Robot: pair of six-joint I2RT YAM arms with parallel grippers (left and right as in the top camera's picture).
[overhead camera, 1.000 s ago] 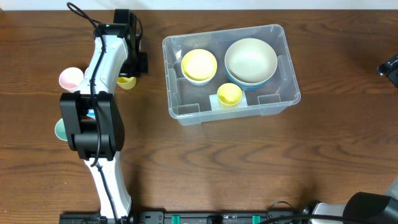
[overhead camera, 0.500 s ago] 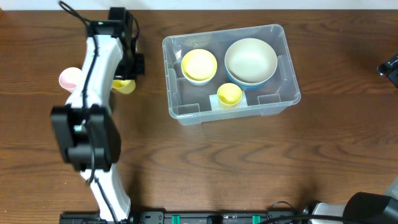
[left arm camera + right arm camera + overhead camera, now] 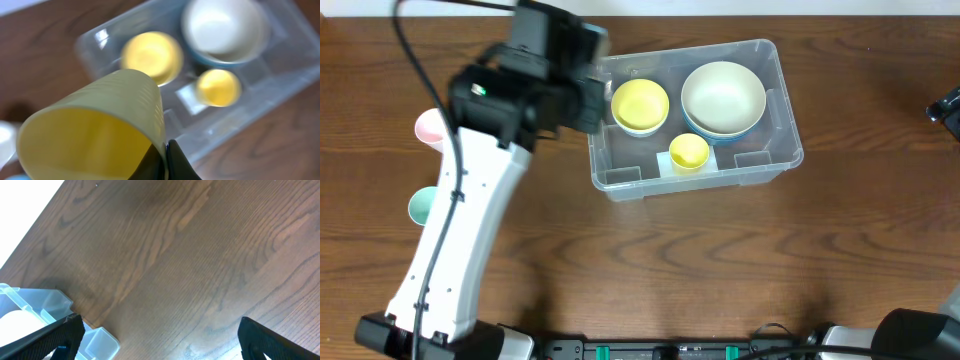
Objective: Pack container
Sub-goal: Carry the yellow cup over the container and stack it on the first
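The robot's left gripper has the pale yellow cup (image 3: 136, 117) by its rim and the small yellow cup (image 3: 689, 151) is standing open, so the robot should go on carrying until the cups sit one inside the other.
The container (image 3: 782, 112) is a clear bin at the table's middle back. It holds a yellow bowl (image 3: 640, 105), a cream bowl (image 3: 723, 95) nested in a blue one, and a small yellow cup (image 3: 688, 152). My left arm (image 3: 535, 80) hangs raised over the bin's left edge. In the left wrist view my left gripper (image 3: 166, 162) is shut on the rim of a pale yellow ribbed cup (image 3: 95, 130), above the container (image 3: 295, 70). My right gripper (image 3: 160, 345) is open over bare wood, with the container's corner (image 3: 30, 300) at its left.
A pink cup (image 3: 428, 127) and a teal cup (image 3: 420, 207) stand on the table at the left, beside the left arm. The right arm's dark tip (image 3: 945, 103) shows at the far right edge.
My left arm has lifted the yellow cup off the table near the pink cup and swung right, up over the container's left edge. The right arm has not moved.
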